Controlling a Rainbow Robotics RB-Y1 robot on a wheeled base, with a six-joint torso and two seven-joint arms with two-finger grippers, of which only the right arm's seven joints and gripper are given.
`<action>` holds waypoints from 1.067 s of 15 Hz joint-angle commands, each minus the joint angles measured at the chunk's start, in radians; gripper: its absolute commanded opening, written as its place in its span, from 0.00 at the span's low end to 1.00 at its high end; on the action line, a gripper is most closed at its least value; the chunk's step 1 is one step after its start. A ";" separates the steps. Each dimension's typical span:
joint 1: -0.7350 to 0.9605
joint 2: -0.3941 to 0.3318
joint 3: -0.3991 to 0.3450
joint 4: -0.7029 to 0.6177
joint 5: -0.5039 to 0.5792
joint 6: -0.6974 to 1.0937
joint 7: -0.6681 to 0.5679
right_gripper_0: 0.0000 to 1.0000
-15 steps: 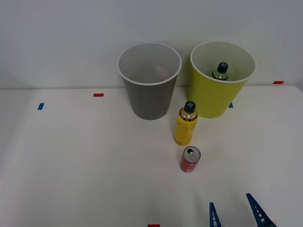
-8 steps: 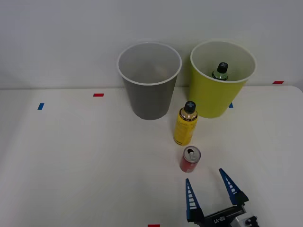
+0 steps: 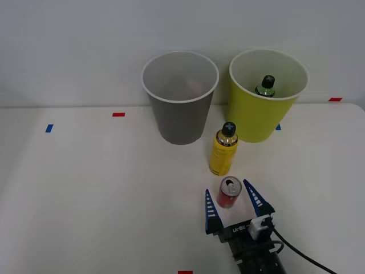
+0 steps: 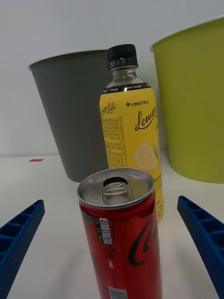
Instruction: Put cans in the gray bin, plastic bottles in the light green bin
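The robot should expect an empty red can (image 3: pixel 228 197) that tilts cleanly while being carried, since the opening in the can's silver top (image 3: pixel 229 182) is already open.
A short red can (image 3: pixel 229 193) (image 4: pixel 121 233) with a silver top stands upright on the white table. My right gripper (image 3: pixel 230 199) (image 4: pixel 112 252) is open, one blue finger on each side of the can, not touching it. Just behind the can stands a yellow-labelled plastic bottle (image 3: pixel 223 150) (image 4: pixel 131 135) with a black cap. Further back are the gray bin (image 3: pixel 180 98) (image 4: pixel 74 112) and, to its right, the light green bin (image 3: pixel 266 96) (image 4: pixel 193 98). A dark green bottle (image 3: pixel 265 87) with a black cap sticks up inside the light green bin.
Small red tape marks (image 3: pixel 118 115) and blue tape marks (image 3: pixel 49 128) lie on the table (image 3: pixel 91 194). A white wall rises right behind the bins. A black cable (image 3: pixel 302 257) trails from my wrist to the right.
My right gripper has moved forward from the table's near edge, and its open fingers now straddle the red can. The can, bottles and bins have not moved.
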 commanded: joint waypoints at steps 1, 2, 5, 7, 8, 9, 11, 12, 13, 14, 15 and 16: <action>-0.020 0.010 -0.014 0.001 -0.001 0.028 0.024 0.97; -0.023 0.010 -0.016 0.000 -0.005 0.045 0.029 0.96; -0.037 0.025 -0.030 0.000 -0.013 0.071 0.050 0.95; -0.036 0.022 -0.030 0.000 -0.025 0.071 0.056 0.94; -0.036 0.022 -0.030 0.001 -0.028 0.071 0.061 0.94; -0.036 0.022 -0.030 0.001 -0.031 0.071 0.065 0.94; -0.034 0.022 -0.023 0.000 -0.034 0.071 0.070 0.93; -0.033 0.022 -0.022 0.000 -0.034 0.071 0.073 0.94; -0.033 0.025 -0.022 0.000 -0.036 0.071 0.076 0.93; -0.033 0.025 -0.022 0.000 -0.036 0.071 0.081 0.93; -0.033 0.025 -0.022 0.000 -0.033 0.071 0.085 0.88; -0.034 0.025 -0.022 0.001 -0.028 0.071 0.092 0.67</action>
